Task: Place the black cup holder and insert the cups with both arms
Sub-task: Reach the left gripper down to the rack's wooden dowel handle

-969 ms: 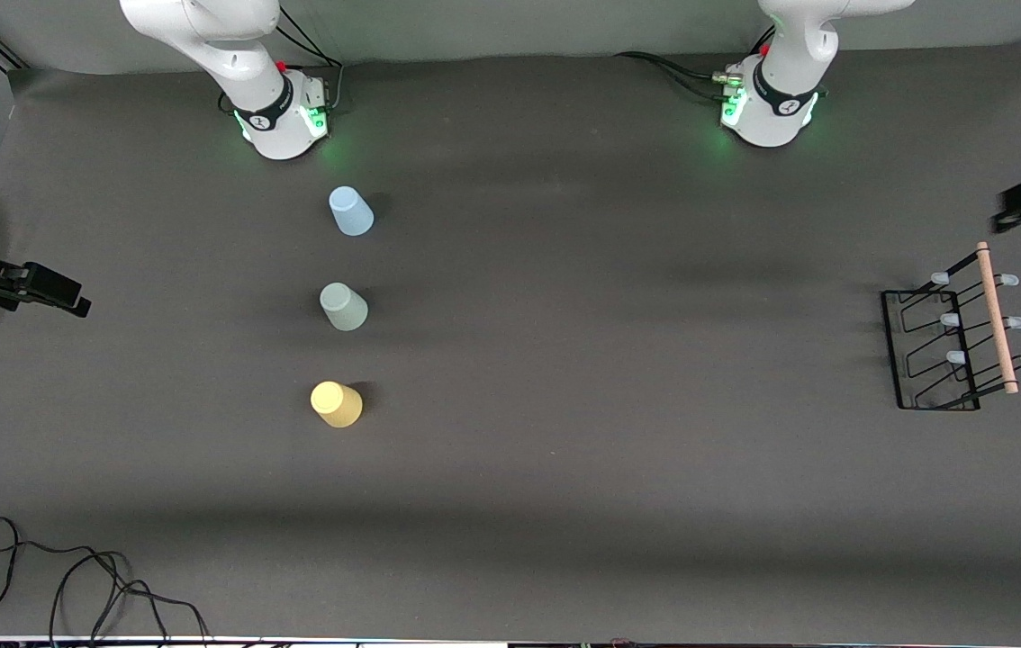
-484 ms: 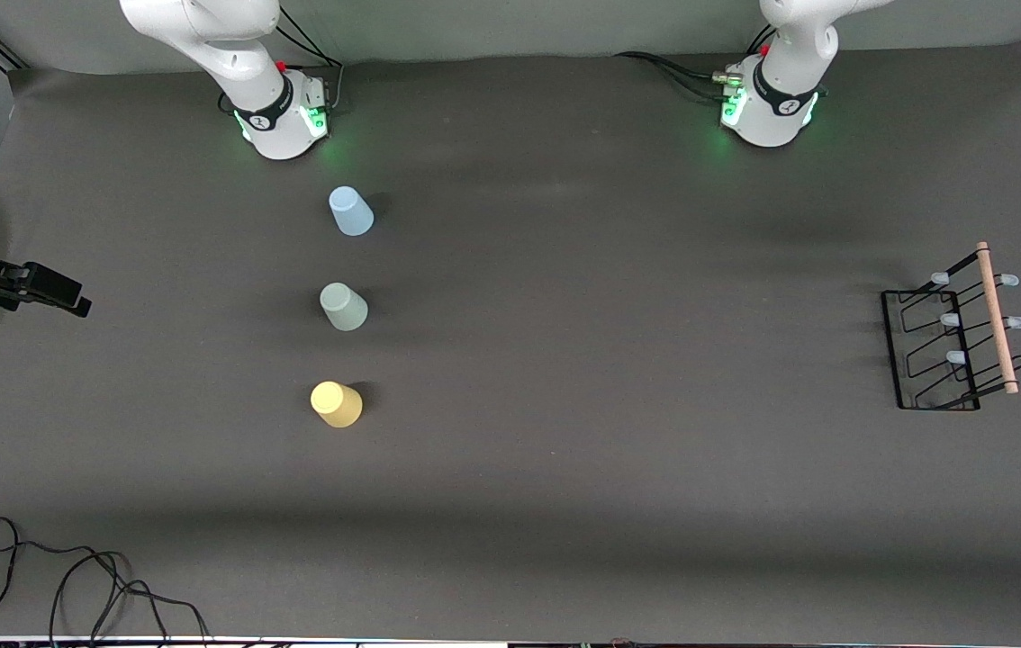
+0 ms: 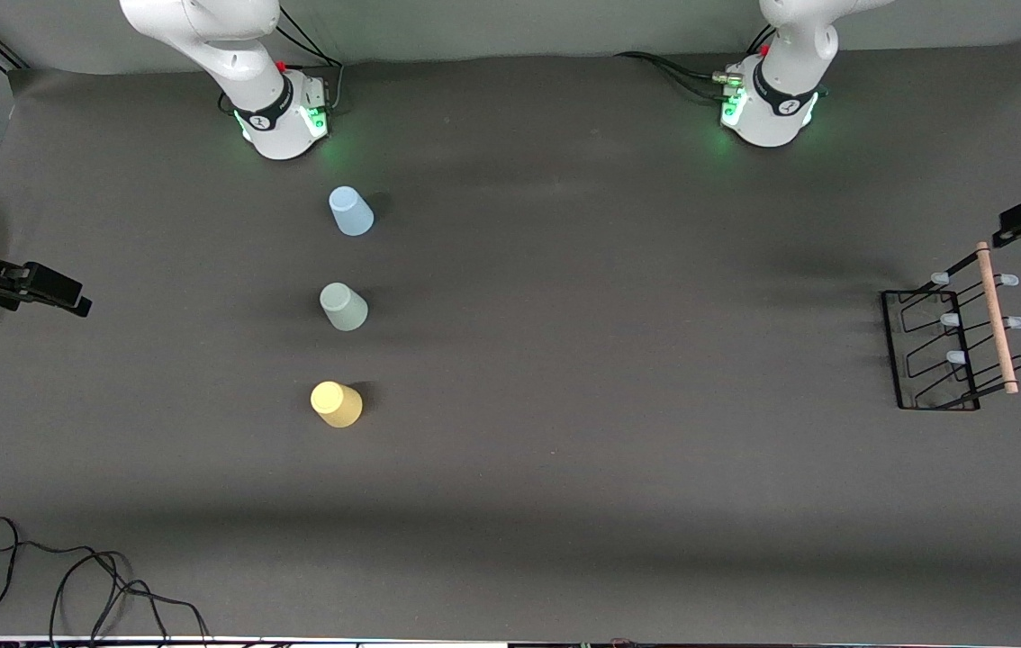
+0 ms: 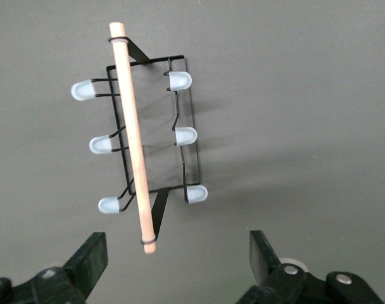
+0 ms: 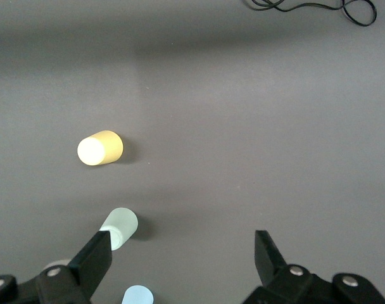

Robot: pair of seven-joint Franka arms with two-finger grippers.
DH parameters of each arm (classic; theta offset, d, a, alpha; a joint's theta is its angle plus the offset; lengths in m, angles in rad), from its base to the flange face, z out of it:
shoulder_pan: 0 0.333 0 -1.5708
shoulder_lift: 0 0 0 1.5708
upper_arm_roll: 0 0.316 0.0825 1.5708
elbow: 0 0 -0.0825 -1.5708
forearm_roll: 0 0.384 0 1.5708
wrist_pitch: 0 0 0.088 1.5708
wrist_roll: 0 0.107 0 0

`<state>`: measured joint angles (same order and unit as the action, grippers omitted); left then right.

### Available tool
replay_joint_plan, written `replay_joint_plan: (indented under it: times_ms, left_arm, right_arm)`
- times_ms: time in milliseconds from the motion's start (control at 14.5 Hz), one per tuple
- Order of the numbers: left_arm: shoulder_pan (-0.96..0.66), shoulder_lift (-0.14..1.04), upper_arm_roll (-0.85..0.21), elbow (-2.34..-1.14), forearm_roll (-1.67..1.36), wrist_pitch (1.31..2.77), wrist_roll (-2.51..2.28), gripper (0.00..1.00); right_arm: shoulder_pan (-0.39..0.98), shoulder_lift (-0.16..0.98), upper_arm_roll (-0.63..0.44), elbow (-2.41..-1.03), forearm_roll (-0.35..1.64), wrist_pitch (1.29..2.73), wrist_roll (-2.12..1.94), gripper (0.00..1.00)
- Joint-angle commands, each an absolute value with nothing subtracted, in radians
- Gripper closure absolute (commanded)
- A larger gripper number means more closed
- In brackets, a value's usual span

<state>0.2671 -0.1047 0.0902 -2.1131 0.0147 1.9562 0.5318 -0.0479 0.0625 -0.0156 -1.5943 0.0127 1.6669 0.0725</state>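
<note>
The whole black cup holder (image 3: 952,344) will come along when I lift the wood rod, because black brackets (image 3: 993,389) go around the rod's ends.
The black cup holder (image 3: 934,346) lies on the dark mat at the left arm's end of the table, its wood rod (image 3: 997,315) on top. In the left wrist view the rod (image 4: 132,136) and pale-blue pegs (image 4: 183,80) show below my open, empty left gripper (image 4: 178,259). That gripper (image 3: 1019,220) hovers just off the rod's end that is farther from the camera. The blue cup (image 3: 350,211), grey-green cup (image 3: 344,307) and yellow cup (image 3: 336,404) stand in a row near the right arm's base. My right gripper (image 3: 69,300) is open and empty (image 5: 180,256).
A loose black cable (image 3: 69,576) lies at the near corner at the right arm's end and shows in the right wrist view (image 5: 306,9). Both arm bases (image 3: 281,117) (image 3: 767,99) stand along the edge farthest from the camera.
My left gripper swung out of the front view past the table's end and has come back in near the rod's end. The right arm, cups and holder have not moved.
</note>
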Motion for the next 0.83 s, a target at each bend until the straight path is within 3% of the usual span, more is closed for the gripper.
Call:
replay_joint_plan:
  times_ms: [0, 623, 761]
  left_arm:
    - [0.275, -0.060, 0.097, -2.138, 0.021, 2.023, 0.607, 0.00]
    - [0.318, 0.113, 0.100, -2.138, 0.021, 2.180, 0.670, 0.00]
    - [0.313, 0.124, 0.100, -2.137, 0.021, 2.186, 0.670, 0.19]
  right_arm:
    - [-0.044, 0.067, -0.018, -1.578, 0.028, 1.646, 0.060, 0.00]
    - [-0.044, 0.067, -0.018, -1.578, 0.025, 1.646, 0.058, 0.00]
    - [-0.044, 0.067, -0.018, -1.578, 0.025, 1.646, 0.058, 0.00]
